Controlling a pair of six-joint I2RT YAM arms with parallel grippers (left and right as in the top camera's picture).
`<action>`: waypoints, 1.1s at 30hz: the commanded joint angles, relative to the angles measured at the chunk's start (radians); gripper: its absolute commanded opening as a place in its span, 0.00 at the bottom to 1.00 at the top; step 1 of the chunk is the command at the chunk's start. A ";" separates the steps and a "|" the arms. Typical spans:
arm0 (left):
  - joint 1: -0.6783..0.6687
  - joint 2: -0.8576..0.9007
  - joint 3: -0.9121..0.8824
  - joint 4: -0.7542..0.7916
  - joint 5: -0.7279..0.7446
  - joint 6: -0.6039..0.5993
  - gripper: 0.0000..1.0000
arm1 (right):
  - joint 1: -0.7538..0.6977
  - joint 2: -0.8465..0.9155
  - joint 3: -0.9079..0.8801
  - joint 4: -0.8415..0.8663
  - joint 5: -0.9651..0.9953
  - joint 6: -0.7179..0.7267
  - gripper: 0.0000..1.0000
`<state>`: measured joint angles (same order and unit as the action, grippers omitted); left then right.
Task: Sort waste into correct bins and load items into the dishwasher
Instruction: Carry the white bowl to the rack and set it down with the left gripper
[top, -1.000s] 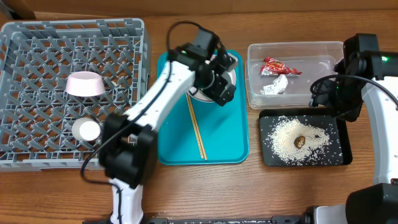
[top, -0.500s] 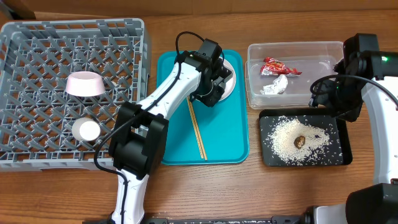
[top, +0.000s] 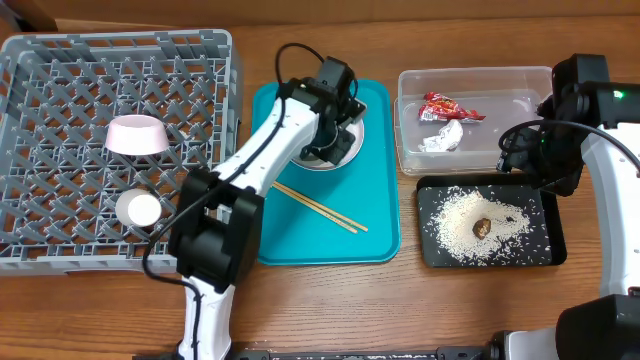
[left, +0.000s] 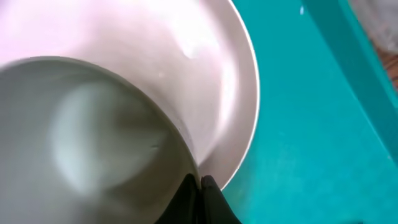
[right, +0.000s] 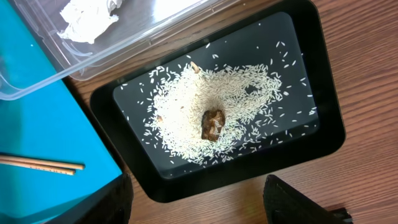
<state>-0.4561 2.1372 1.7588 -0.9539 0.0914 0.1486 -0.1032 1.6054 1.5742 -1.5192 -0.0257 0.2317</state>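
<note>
I should keep carrying the white bowl by its rim (left: 163, 116) with my left gripper until the bowl stands in the dish rack, because the slots (top: 185, 98) next to the pink bowl are open.
My left gripper (left: 200, 182) is shut on the rim of the white bowl (left: 93, 137), which sits on the round white plate (left: 231, 93). In the overhead view the left gripper (top: 335, 128) stands over the bowl (top: 320, 157) and plate (top: 351, 148) at the back of the teal tray (top: 380, 235). Wooden chopsticks (top: 320, 208) lie slantwise on that tray. The grey dish rack (top: 60, 90) holds a pink bowl (top: 137, 135) and a white cup (top: 138, 208). My right gripper (right: 199, 205) is open above the back edge of the black tray (right: 323, 134), which holds rice (right: 242, 102) and a brown lump (right: 212, 124).
The clear tub (top: 410, 160) at the back right holds the red wrapper (top: 450, 106) and crumpled paper (top: 440, 138). The black tray (top: 545, 250) lies just in front of it. The right arm (top: 590, 110) stands by the table's right edge. Bare wood runs along the front.
The left gripper has shut on the bowl's rim. The plate and bowl have slid a little left and forward, and the chopsticks have swung from lengthwise to slantwise. The right arm is unmoved.
</note>
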 joint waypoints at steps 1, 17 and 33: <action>0.063 -0.154 0.058 -0.002 0.005 -0.052 0.04 | 0.002 -0.021 0.004 0.002 0.006 0.004 0.69; 0.665 -0.262 0.058 0.017 0.904 -0.032 0.04 | 0.002 -0.021 0.004 0.003 0.005 0.004 0.69; 0.915 0.061 0.058 0.118 1.382 -0.029 0.04 | 0.002 -0.021 0.004 0.002 0.002 0.004 0.69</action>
<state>0.4320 2.1643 1.8133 -0.8402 1.3735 0.1101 -0.1032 1.6054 1.5742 -1.5188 -0.0257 0.2317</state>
